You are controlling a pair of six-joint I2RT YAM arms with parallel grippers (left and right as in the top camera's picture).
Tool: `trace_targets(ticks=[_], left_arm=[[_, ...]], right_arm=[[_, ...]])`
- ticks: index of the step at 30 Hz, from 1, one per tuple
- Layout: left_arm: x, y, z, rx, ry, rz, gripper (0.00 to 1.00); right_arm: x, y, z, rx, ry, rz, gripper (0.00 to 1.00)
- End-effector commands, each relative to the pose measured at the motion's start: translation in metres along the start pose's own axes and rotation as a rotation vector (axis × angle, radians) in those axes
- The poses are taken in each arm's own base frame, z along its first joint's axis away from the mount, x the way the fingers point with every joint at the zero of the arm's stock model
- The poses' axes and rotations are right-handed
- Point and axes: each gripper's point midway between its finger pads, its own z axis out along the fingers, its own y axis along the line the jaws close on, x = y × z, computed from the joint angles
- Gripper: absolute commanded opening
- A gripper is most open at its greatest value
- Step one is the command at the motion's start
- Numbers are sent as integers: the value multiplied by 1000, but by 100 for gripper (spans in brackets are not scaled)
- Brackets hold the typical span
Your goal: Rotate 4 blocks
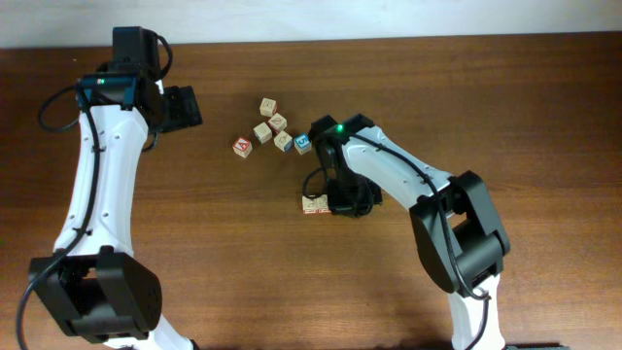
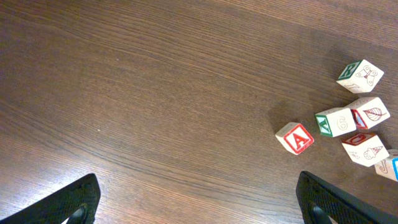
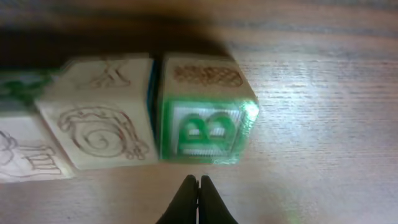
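Next, I brace the row's far end [image 1: 307, 204] with my left gripper, since it stands free, while my right gripper moves back to press the "B" block's outer side [image 3: 250, 98].
Several small pale blocks lie loose at the table's middle: one [image 1: 267, 105], a second [image 1: 278, 122], a third [image 1: 262, 131] and one more [image 1: 283, 141]. The left wrist view shows a green-faced block [image 2: 360, 76] and a red leaf block [image 2: 370, 112] at the right. A green "B" block [image 3: 202, 134] stands in a row beside a spiral-printed block [image 3: 99, 134]. In the overhead view only one end of that row [image 1: 314, 204] shows beside the right wrist. My right gripper [image 3: 199, 182] [image 1: 332, 202] is shut and empty, just short of the "B" block. My left gripper [image 2: 199, 214] [image 1: 181, 107] is open, far left of the blocks.
A red "A" cube [image 1: 242, 147] [image 2: 295, 138] lies left of the loose group. A blue-topped cube [image 1: 303, 144] sits at its right, next to the right arm's wrist. Bare wood lies under the left gripper.
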Motion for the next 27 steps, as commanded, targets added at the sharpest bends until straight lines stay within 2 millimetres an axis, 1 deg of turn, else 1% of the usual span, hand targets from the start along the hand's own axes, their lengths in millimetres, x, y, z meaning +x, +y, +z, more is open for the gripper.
trace_targets(ticks=[1, 2, 3, 5, 6, 7, 8, 10, 17, 18, 19, 20, 21, 22, 23, 24, 25, 26, 27], left_arm=[[-4, 1, -2, -2, -12, -15, 99], [-4, 1, -2, -2, -12, -15, 99], [-4, 1, -2, -2, -12, -15, 99], [-4, 1, -2, -2, -12, -15, 99], [-4, 1, -2, -2, -12, -15, 99], [-4, 1, -2, -2, -12, -15, 99], [-4, 1, -2, -2, -12, -15, 99], [-4, 1, -2, -2, -12, -15, 99], [-4, 1, -2, -2, -12, -15, 99], [-4, 1, -2, -2, -12, -15, 99], [-4, 1, -2, -2, -12, -15, 99], [-4, 1, -2, -2, -12, -15, 99], [-4, 1, -2, -2, -12, -15, 99], [-4, 1, -2, -2, -12, -15, 99], [-4, 1, -2, -2, -12, -15, 99], [-4, 1, -2, -2, -12, -15, 99], [-4, 0, -2, -2, -12, -15, 99], [-4, 0, -2, -1, -11, -15, 99], [0, -14, -3, 83, 9, -15, 99]], right_arm=[[-26, -28, -68, 5, -229, 48, 4], [-36, -42, -65, 4, -238, 92, 4], [-47, -51, -52, -9, -251, 125, 4], [-45, -37, -17, -82, -228, 117, 4], [-44, -35, -9, -94, -224, 120, 4], [-44, -27, 3, -138, -220, 114, 4], [-44, -25, 8, -151, -221, 112, 4], [-47, -20, 7, -174, -237, 82, 4], [-52, -18, 5, -182, -256, 63, 4], [-57, -25, 4, -174, -272, 81, 4], [-62, -37, 2, -173, -273, 113, 4], [-70, -60, -7, -176, -272, 167, 4], [-74, -79, -19, -181, -281, 194, 4], [-78, -101, -50, -230, -321, 203, 4], [-73, -115, -109, -355, -424, 154, 4], [-59, -119, -159, -453, -535, 54, 4], [-36, -130, -201, -489, -648, 15, 5], [-4, -143, -223, -487, -688, 39, 5], [10, -145, -230, -485, -705, 26, 19]])
